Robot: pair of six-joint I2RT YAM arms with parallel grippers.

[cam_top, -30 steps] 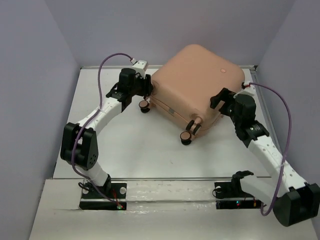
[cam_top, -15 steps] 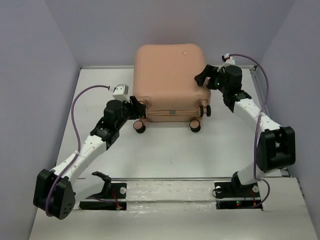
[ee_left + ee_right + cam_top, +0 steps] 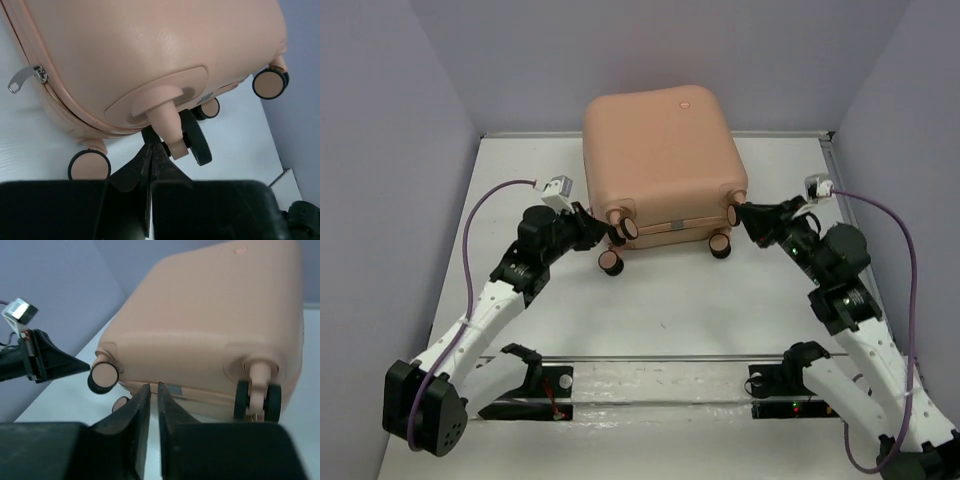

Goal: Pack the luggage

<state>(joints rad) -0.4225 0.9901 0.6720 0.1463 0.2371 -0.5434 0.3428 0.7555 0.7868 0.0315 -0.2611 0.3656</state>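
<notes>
The wheel's stem (image 3: 167, 126) touches my left gripper's shut fingers, and both black discs are outside those fingers. So my left gripper should open wide and close across both discs (image 3: 197, 137).
The luggage (image 3: 660, 160) is a closed peach-pink hard-shell case lying at the back of the table, with its wheels facing the arms. My left gripper (image 3: 607, 235) is shut, its tips (image 3: 150, 145) against the stem of the front left wheel (image 3: 197, 142), with nothing clamped between them. The zipper pull (image 3: 20, 82) hangs on the case's side seam. My right gripper (image 3: 741, 213) is by the front right wheel (image 3: 731, 215). Its fingers (image 3: 150, 387) stand almost together, hold nothing and point at the case's bottom seam (image 3: 200, 390).
The white table (image 3: 670, 310) is walled in by grey panels on the left, right and back. A metal rail (image 3: 660, 358) crosses the near edge above both arm bases. Purple cables loop off each wrist. The left gripper's tip (image 3: 75, 365) shows in the right wrist view.
Both grippers have closed. The right arm swung from the case's right side down to its front right corner. The left gripper stayed at the front left wheel, and the case turned clearly.
</notes>
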